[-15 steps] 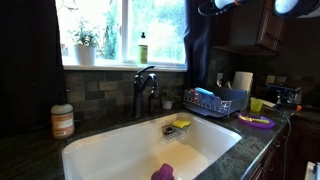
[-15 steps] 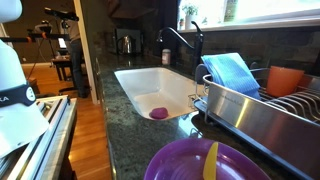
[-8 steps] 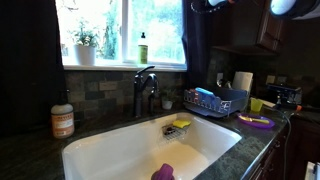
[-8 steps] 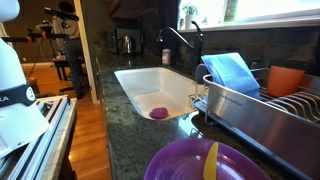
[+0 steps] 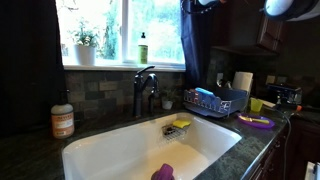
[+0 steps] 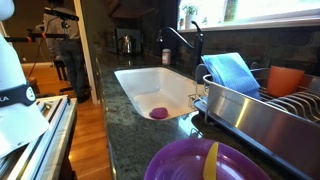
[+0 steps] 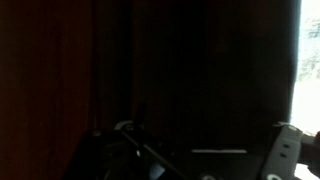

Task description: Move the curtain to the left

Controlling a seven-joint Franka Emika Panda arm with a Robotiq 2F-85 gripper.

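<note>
The curtain's window-side edge point(image 7: 296, 70) is outside my gripper's fingers, so next I move my gripper toward the bright window point(image 5: 168, 32) until the fingers are on both sides of that edge.
The curtain point(image 5: 197, 45) is a tall dark navy drape hanging at the right side of the bright window point(image 5: 125, 30), behind the faucet point(image 5: 143, 88). My gripper point(image 5: 205, 4) is at the very top of an exterior view, against the curtain's upper part; its jaws are mostly cut off by the frame. In the wrist view the dark curtain fabric point(image 7: 190, 70) fills the middle of the picture, with a reddish-brown wood cabinet at the left and a strip of daylight at the right edge. The gripper parts point(image 7: 200, 165) at the bottom are too dark to read.
A white sink point(image 5: 110, 150) with a purple item point(image 5: 163, 172) lies below. A dish rack point(image 5: 215, 101) with a blue cloth stands to the right, and a soap bottle point(image 5: 143, 48) and plant point(image 5: 86, 45) are on the sill. A black panel point(image 5: 30, 60) covers the window's left.
The arm at the top has shifted left, and the curtain's left edge has moved slightly left over the window.
</note>
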